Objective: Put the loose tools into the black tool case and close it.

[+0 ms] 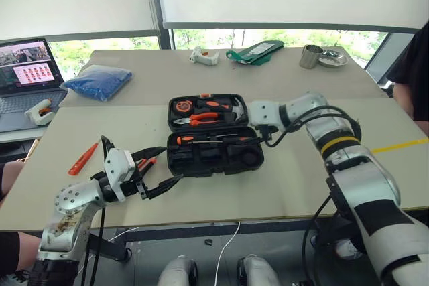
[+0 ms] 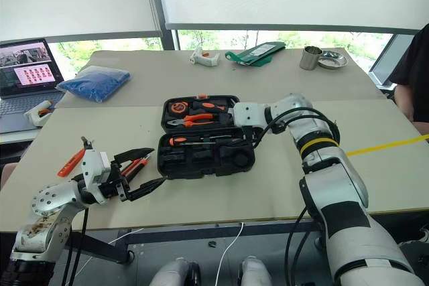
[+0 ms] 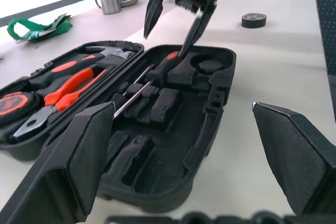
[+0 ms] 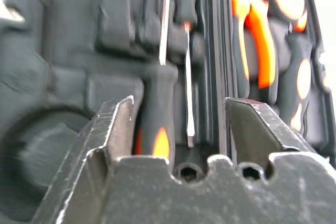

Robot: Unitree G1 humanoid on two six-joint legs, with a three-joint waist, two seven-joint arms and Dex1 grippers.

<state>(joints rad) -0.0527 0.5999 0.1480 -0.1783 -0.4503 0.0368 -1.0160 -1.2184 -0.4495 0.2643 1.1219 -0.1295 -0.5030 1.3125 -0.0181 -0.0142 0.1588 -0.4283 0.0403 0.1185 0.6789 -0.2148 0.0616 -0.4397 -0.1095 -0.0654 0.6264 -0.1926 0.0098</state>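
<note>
The raised blocks beside the screwdriver show a narrow gap (image 3: 151,104) between them, so the slim orange driver (image 1: 83,159) will go in there lengthwise when the robot lowers it.
The black tool case (image 1: 179,159) lies open mid-table, with pliers and other tools in its far half. My right gripper (image 3: 165,43) hangs open just above the near half. Between its fingers, a black-and-orange screwdriver (image 4: 157,129) lies in a slot, untouched. My left gripper (image 1: 171,164) is open and empty, level at the case's front left corner. A black-and-orange loose tool (image 1: 144,163) lies on the table under it. A slim orange driver (image 1: 82,159) lies further left. A black tape roll (image 3: 253,20) sits on the table beyond the case.
At the far left are a laptop (image 1: 27,75) and a white gun-shaped item (image 1: 40,112). On the back table sit a blue bag (image 1: 97,82), another white gun-shaped item (image 1: 204,56), a green pouch (image 1: 255,51) and a metal cup (image 1: 310,56). A person (image 1: 412,65) stands at the right.
</note>
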